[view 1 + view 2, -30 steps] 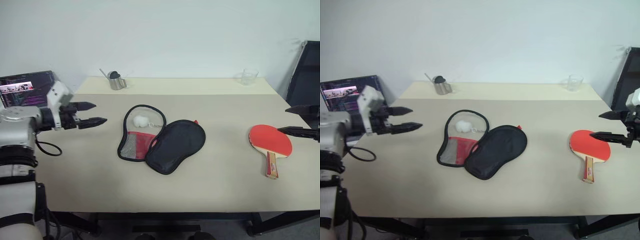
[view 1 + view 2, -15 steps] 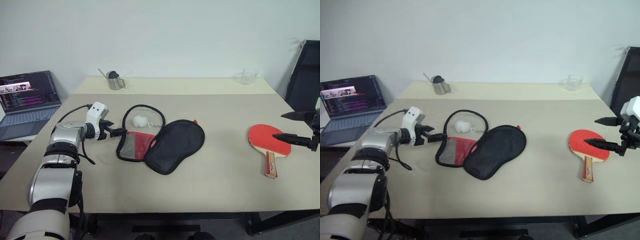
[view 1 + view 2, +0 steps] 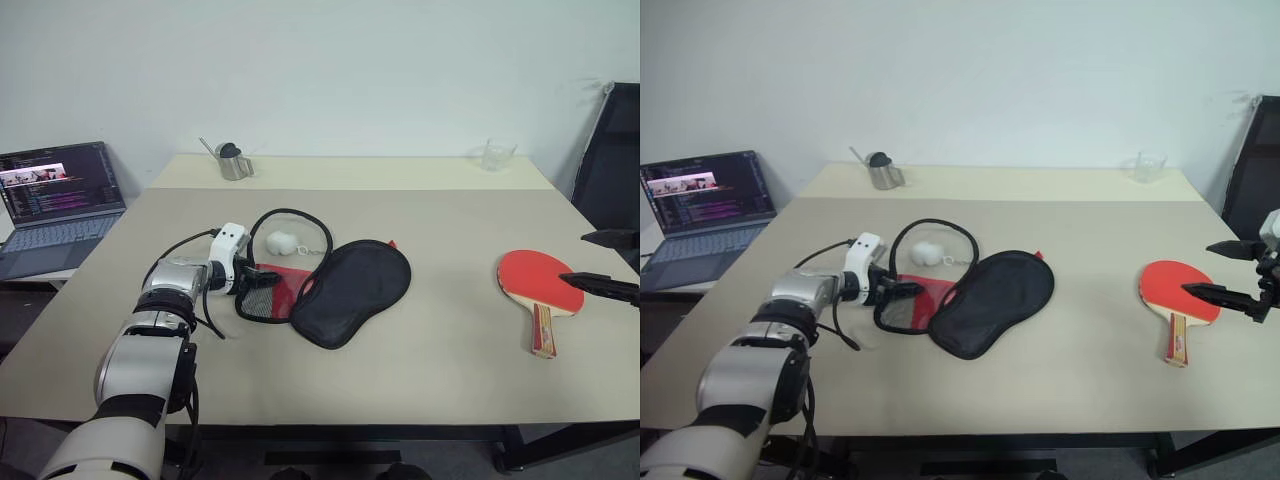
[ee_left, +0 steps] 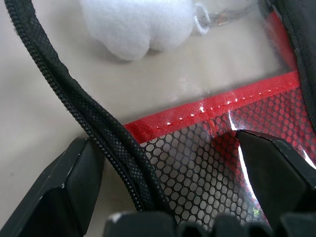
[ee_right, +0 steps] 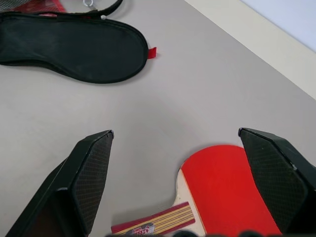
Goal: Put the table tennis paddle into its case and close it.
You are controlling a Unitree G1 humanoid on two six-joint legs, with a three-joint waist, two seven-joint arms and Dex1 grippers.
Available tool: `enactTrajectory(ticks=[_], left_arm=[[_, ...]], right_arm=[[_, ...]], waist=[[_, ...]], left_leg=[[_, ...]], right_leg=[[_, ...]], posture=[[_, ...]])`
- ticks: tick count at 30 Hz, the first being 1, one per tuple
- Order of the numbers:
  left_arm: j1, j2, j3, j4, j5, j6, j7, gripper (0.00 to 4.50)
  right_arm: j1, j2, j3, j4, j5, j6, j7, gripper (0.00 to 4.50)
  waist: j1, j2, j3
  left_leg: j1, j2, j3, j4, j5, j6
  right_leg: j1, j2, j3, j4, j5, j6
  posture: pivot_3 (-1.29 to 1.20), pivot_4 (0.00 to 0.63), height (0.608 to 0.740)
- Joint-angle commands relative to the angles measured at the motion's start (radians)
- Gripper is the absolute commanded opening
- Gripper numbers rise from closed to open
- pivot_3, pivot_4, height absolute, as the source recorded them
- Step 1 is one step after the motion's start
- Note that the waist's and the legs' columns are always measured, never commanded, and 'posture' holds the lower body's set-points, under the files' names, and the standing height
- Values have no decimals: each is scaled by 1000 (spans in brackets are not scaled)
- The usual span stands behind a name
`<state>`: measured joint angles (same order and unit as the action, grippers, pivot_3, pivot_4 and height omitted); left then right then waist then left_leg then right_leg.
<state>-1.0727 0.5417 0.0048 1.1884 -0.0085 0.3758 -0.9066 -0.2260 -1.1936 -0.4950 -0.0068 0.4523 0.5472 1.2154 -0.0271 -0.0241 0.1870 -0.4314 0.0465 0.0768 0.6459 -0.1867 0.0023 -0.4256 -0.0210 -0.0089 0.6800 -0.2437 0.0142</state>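
Note:
The case's black half (image 3: 354, 291) is lying flat, and one edge joins it to the mesh-pocket half (image 3: 305, 292). I expect the black half to swing along, still open, when I push the case's rim.
The case (image 3: 352, 290) lies unzipped at mid-table, black half to the right and red mesh-pocket half (image 3: 272, 292) to the left. Its white ball (image 3: 279, 241) rests inside the zip loop. My left gripper (image 3: 262, 278) is open at the case's left edge. In the left wrist view its fingers (image 4: 69, 187) straddle the black zip rim (image 4: 103, 138) and the mesh pocket (image 4: 207, 163). The table tennis paddle (image 3: 538, 282) lies red face up at the right, handle toward the front. My right gripper (image 3: 1225, 272) hovers open just right of it, with the paddle (image 5: 222, 187) between and below its fingers.
An open laptop (image 3: 55, 200) sits off the table's left side. A metal cup with a spoon (image 3: 233, 160) and a clear glass (image 3: 497, 153) stand at the back. A black chair (image 3: 612, 150) is at the far right. The table (image 3: 430, 380) has bare surface in front.
My left gripper has come down and to the right from above the table's left side to the case's zip edge. The right gripper has drawn back slightly toward the right edge.

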Motion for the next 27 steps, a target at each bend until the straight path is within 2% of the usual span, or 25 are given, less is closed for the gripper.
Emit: enactTrajectory(ticks=[1, 2, 4, 15, 27], left_arm=[[14, -6, 6, -22, -1, 32, 17, 4500], [18, -5, 9, -27, -3, 36, 24, 4500], [29, -5, 13, -44, -9, 50, 27, 3893], [87, -32, 93, -177, -81, 171, 139, 80], [104, -154, 229, -363, -186, 252, 428, 31]], right_arm=[[6, -26, -57, -36, 10, 8, -11, 4461], [9, -26, -60, -38, 10, 10, -12, 4461], [13, -25, -63, -42, 11, 11, -14, 4500], [-12, -26, -36, -25, 10, 1, -23, 4500], [-55, -22, 13, 2, 1, -15, -22, 4500]], waist=[[0, 0, 0], [-1, 0, 0], [-1, 0, 0], [0, 0, 0], [2, 0, 0]], left_leg=[[0, 0, 0, 0, 0, 0], [0, 0, -1, 0, 0, 0], [0, 0, -3, 0, 0, 0], [1, 0, -8, 0, 0, 0], [1, 0, -11, 0, 0, 0]], right_leg=[[0, 0, 0, 0, 0, 0], [0, 0, 0, 0, 0, 0], [0, 0, 0, 0, 0, 0], [3, -1, -1, -1, 0, 0], [4, -1, -2, -2, 0, 1]], posture=[[0, 150, 740], [0, 150, 740], [0, 150, 740], [0, 150, 740], [0, 150, 740]])
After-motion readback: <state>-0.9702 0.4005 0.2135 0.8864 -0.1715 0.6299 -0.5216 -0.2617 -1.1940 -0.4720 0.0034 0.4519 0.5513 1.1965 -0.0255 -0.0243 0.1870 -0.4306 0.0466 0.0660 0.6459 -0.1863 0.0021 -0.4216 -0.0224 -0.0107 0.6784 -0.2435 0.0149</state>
